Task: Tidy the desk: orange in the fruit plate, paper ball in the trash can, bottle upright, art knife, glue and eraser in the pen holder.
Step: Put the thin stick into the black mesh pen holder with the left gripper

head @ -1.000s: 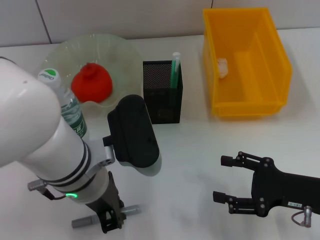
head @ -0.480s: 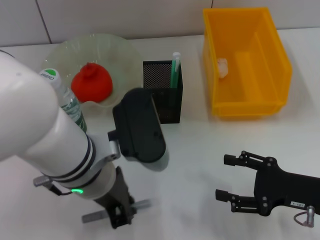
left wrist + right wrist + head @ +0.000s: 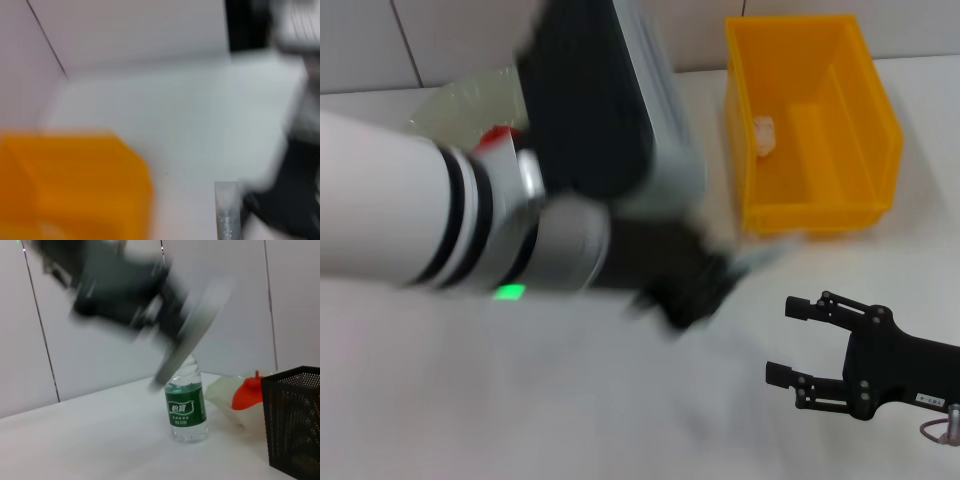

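The grey stick is tilted in my left gripper, away from the pen holder's opening. I should turn it upright above the pen holder before I lower it.
My left arm sweeps in a blur across the middle of the head view. Its gripper is shut on a long grey stick, also visible as the grey stick and the grey stick; whether it is the art knife or the glue I cannot tell. The arm hides the pen holder in the head view, but the pen holder shows in the right wrist view. The bottle stands upright beside the orange, which lies in the fruit plate. A white paper ball lies in the yellow trash can. My right gripper is open low over the front right of the desk.
The white desk runs back to a pale panelled wall. The trash can stands at the back right, behind the right gripper. The eraser is not in sight.
The left arm has lifted the grey stick off the front left of the desk and swung it up and right toward the middle. The right gripper has shifted slightly right.
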Robot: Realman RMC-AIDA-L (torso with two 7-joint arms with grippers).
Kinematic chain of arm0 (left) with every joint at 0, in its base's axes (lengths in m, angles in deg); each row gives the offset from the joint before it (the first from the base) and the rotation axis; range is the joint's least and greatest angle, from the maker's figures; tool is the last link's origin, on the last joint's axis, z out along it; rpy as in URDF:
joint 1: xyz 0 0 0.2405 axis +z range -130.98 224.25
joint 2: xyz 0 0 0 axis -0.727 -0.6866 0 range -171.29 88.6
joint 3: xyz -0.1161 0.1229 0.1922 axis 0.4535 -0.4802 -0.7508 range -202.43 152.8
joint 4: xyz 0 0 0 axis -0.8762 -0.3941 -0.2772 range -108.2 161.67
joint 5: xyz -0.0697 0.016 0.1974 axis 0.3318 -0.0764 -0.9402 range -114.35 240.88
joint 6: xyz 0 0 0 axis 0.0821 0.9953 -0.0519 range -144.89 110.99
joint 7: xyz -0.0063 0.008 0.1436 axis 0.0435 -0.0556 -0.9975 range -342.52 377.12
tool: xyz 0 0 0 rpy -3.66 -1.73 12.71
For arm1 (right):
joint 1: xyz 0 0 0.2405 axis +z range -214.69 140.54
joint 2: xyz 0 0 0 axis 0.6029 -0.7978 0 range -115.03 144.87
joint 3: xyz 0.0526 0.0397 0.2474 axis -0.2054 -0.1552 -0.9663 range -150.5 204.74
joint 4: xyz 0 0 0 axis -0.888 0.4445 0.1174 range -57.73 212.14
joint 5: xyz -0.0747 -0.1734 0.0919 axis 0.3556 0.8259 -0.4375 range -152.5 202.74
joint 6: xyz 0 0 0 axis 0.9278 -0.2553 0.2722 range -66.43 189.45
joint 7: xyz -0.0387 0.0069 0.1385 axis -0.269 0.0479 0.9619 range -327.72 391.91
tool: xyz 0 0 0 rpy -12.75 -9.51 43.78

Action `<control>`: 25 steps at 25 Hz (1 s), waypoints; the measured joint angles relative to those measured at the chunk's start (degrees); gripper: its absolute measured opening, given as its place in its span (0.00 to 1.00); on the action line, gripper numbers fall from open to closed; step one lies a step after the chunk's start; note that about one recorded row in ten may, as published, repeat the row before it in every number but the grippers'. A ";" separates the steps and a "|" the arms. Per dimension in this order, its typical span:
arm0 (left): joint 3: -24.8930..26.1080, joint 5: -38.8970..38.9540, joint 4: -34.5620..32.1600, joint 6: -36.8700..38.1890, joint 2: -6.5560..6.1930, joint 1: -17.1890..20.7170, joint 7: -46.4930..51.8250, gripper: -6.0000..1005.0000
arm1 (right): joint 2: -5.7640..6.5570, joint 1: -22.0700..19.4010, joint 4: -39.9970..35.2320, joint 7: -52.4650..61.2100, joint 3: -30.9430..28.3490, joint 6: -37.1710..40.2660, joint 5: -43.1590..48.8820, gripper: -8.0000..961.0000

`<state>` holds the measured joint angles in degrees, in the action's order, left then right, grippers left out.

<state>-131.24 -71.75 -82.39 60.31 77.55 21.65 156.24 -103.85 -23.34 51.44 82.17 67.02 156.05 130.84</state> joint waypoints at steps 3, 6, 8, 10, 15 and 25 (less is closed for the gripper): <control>1.32 13.79 2.33 -20.22 -0.16 5.58 -11.32 0.15 | -0.07 -0.02 -0.09 0.02 -0.25 0.62 0.00 0.87; 1.08 23.10 5.71 -27.74 -0.15 7.68 -21.06 0.15 | -0.07 -0.03 -0.10 0.02 -0.26 0.84 0.00 0.87; 0.19 42.00 13.22 -36.45 0.07 9.62 -38.75 0.15 | -0.11 0.01 -0.10 0.02 -0.27 1.32 0.00 0.87; -0.10 49.77 16.82 -37.76 0.06 9.51 -45.56 0.15 | -0.13 0.00 -0.10 0.03 -0.26 1.48 0.00 0.87; -2.35 87.48 36.87 -33.74 0.26 6.47 -82.91 0.15 | -0.15 -0.06 -0.08 0.03 -0.26 1.53 0.01 0.87; -18.17 131.20 61.25 -26.16 0.28 -0.95 -133.48 0.14 | -0.15 0.45 0.29 0.54 -0.27 1.52 0.06 0.87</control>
<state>-149.40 59.45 -21.14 34.15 77.84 20.70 22.76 -104.00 -22.89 51.73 82.71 66.75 157.58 130.90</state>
